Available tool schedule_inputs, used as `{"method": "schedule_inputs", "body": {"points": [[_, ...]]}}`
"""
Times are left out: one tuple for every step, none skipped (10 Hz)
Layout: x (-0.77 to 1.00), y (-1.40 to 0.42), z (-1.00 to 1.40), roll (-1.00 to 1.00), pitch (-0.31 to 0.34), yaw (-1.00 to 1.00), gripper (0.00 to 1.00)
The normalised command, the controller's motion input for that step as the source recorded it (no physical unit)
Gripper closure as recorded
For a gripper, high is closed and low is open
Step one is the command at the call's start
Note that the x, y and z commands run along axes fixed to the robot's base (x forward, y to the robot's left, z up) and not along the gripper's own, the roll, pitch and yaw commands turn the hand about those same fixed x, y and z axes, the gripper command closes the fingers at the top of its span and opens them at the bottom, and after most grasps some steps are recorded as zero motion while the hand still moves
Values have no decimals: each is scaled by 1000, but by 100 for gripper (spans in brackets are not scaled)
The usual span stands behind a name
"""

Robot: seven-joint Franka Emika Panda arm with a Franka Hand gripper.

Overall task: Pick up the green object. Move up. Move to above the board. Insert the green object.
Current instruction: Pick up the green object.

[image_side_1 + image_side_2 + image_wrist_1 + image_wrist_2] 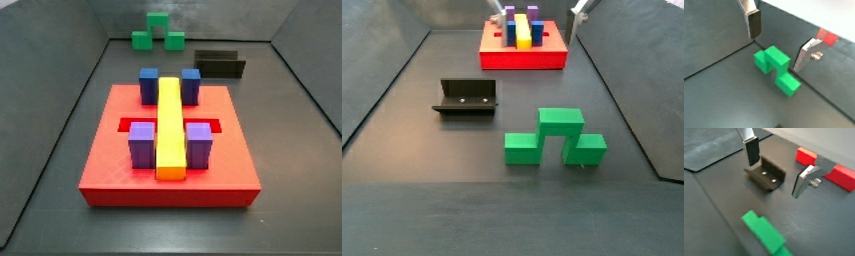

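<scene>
My gripper will insert the green object [158,22], which has a gap [159,42] between its feet, so the object will straddle the yellow bar and go down into the slots.
The green object [774,65] is a bright green stepped piece lying on the dark floor, and it shows in both side views [158,35] [553,138]. My gripper [776,50] hangs well above it, open and empty, with the two silver fingers far apart. In a wrist view [764,233] the green object lies beyond the fingertips. The board [120,170] is a red slab bearing blue and purple blocks and a long yellow bar [170,125]. It stands at the other end of the floor [523,58].
The fixture [466,98], a dark L-shaped bracket, stands on the floor between the green object and the board, off to one side, and also shows in a wrist view [767,175]. Dark walls enclose the floor on all sides.
</scene>
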Motion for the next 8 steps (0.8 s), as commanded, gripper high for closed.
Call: {"method": "schedule_inputs", "body": {"points": [[234, 429, -74, 0, 0, 6, 0], [0, 271, -269, 36, -14, 26, 0], [-243, 383, -380, 0, -56, 0, 0], [-431, 451, -429, 0, -50, 0, 0], [-780, 526, -351, -57, -59, -109, 0], [-709, 420, -323, -99, -41, -183, 0], [-417, 143, -317, -139, -97, -229, 0], [-97, 0, -340, -116, -161, -146, 0]]}}
